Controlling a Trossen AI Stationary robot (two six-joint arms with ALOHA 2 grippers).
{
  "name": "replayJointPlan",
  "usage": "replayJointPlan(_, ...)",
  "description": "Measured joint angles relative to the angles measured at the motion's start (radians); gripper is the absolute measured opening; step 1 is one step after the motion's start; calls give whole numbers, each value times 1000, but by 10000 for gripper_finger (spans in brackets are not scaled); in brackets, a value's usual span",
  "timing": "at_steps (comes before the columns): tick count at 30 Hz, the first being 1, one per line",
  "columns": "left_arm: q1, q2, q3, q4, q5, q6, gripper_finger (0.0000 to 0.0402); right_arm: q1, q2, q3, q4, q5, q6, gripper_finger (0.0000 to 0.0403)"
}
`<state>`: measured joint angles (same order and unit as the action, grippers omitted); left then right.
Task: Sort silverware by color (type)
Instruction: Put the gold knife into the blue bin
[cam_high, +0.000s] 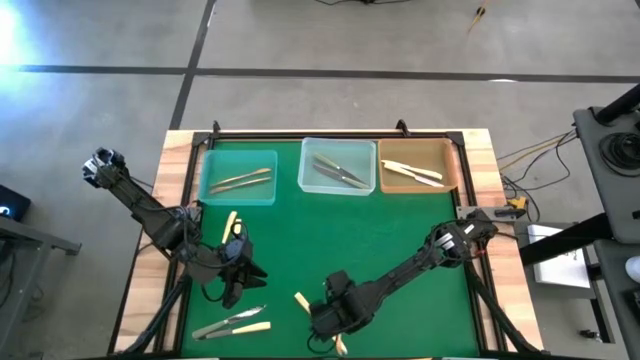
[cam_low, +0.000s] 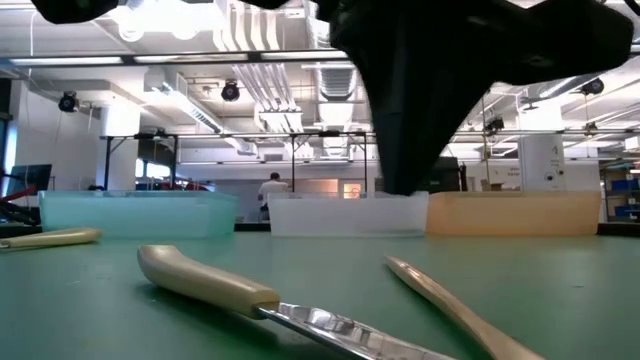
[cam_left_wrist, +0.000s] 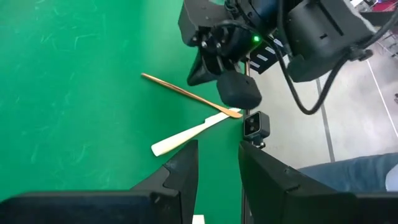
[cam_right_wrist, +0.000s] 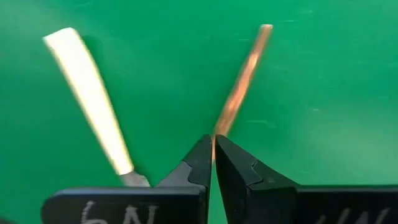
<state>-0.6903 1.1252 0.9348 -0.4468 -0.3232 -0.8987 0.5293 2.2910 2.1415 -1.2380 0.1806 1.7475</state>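
Observation:
My right gripper needs to open, because its fingers are shut above the golden-bronze piece lying on the mat (cam_low: 450, 303). I should then line them up and bring them down around its handle (cam_right_wrist: 241, 88).
My right gripper (cam_high: 335, 318) is low over the green mat near its front edge, shut and empty above a golden-bronze piece (cam_right_wrist: 239, 81). A cream-handled knife (cam_right_wrist: 87, 99) lies on the mat beside it, and both also show in the low view: the knife (cam_low: 210, 285) and the golden-bronze piece (cam_low: 450, 300). My left gripper (cam_high: 240, 283) is open and empty over the mat's front left. A cream piece (cam_high: 231, 225), a silver and a cream piece (cam_high: 235, 322) and another cream piece (cam_high: 303, 300) lie loose on the mat. My right gripper is above the golden-bronze piece with its two fingertips closed, holding nothing. The piece runs away from the fingers, low along the mat (cam_left_wrist: 180, 90). It is not lifted.
Three trays stand along the mat's far edge. The teal tray (cam_high: 208, 188) holds golden pieces, the clear tray (cam_high: 305, 185) silver ones and the tan tray (cam_high: 452, 160) cream ones. A small camera (cam_left_wrist: 252, 124) sits at the table's near edge, close to my right gripper.

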Motion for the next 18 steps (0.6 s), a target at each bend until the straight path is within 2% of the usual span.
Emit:
replayJointPlan(3, 0, 0, 0, 1, 0, 0, 98, 0, 0, -2, 29, -9, 10, 13)
replayJointPlan(11, 0, 0, 0, 2, 0, 0, 98, 0, 14, -2, 53, -127, 32, 13)
replayJointPlan(18, 0, 0, 0, 3, 0, 0, 98, 1, 22, -2, 61, -127, 49, 13)
